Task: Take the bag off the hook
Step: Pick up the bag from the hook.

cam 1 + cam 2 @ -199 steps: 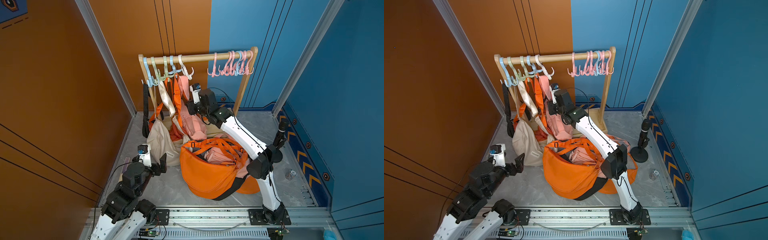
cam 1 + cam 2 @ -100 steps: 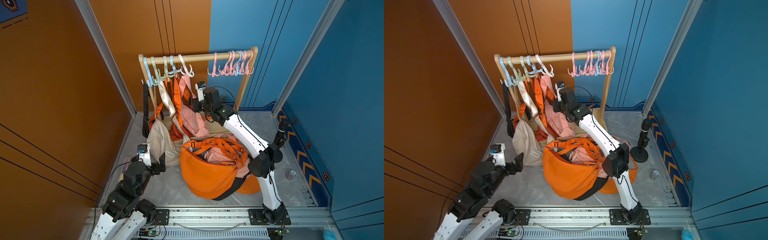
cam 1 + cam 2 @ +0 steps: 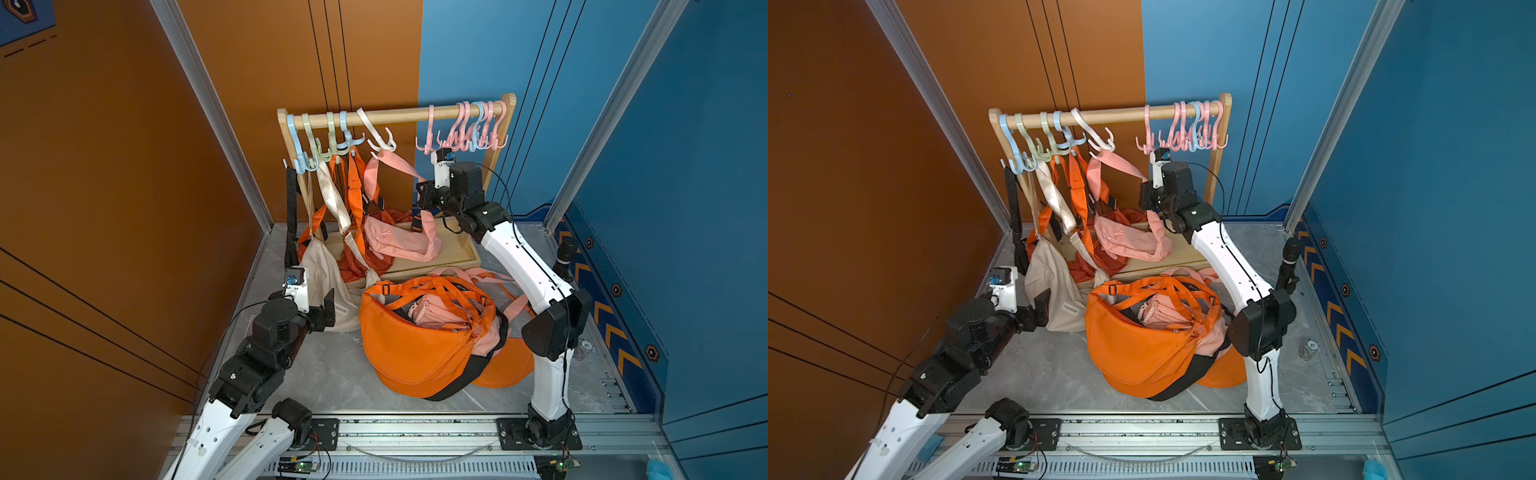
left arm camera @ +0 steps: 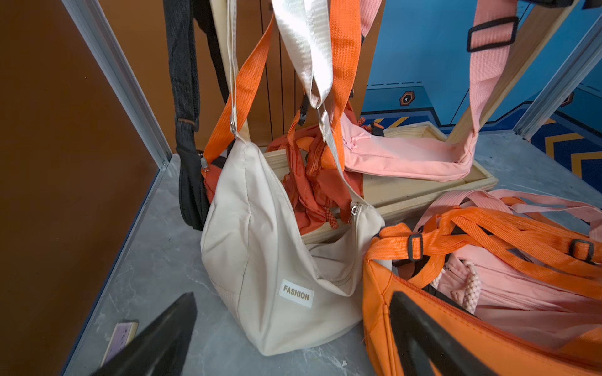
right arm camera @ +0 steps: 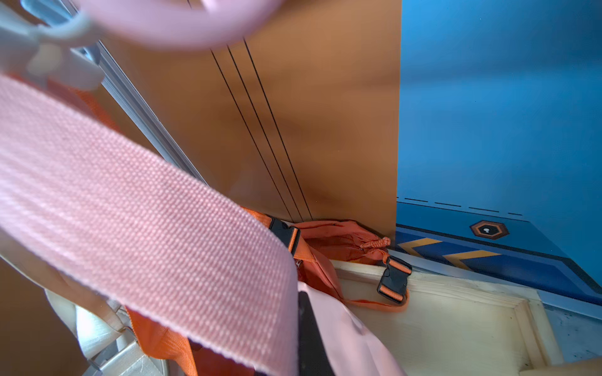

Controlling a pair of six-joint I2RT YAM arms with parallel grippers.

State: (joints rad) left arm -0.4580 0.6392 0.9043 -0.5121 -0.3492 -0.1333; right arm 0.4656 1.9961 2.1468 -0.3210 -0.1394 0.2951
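Note:
The pink strap [image 3: 402, 164] is tight from the white hook to my right gripper, so my left gripper should keep moving up and close on the strap's hanging side [image 3: 370, 177].
A pink bag [image 3: 399, 245] [image 3: 1129, 243] hangs low over the rack's wooden base, with its strap [image 3: 395, 164] looped at a white hook [image 3: 380, 139] [image 3: 1100, 137] on the rail. My right gripper [image 3: 420, 198] [image 3: 1144, 195] is shut on that pink strap [image 5: 146, 228], to the right of the hook, and the strap runs taut between them. One dark finger [image 5: 308, 325] shows beside the webbing. My left gripper [image 3: 328, 305] [image 4: 293, 298] stands open near the floor, facing a beige bag [image 4: 277, 260] and holding nothing.
The wooden rack [image 3: 395, 116] also carries hanging orange bags [image 3: 361, 249], a black strap [image 3: 291, 216] and a cluster of empty pink hooks [image 3: 469, 129]. A large orange bag [image 3: 415, 345] stuffed with others lies on the floor. A black stand [image 3: 565, 257] is at the right wall.
My right gripper has shut on the pink strap and moved right, drawing the strap taut and tilting the white hook. The left arm has started moving forward.

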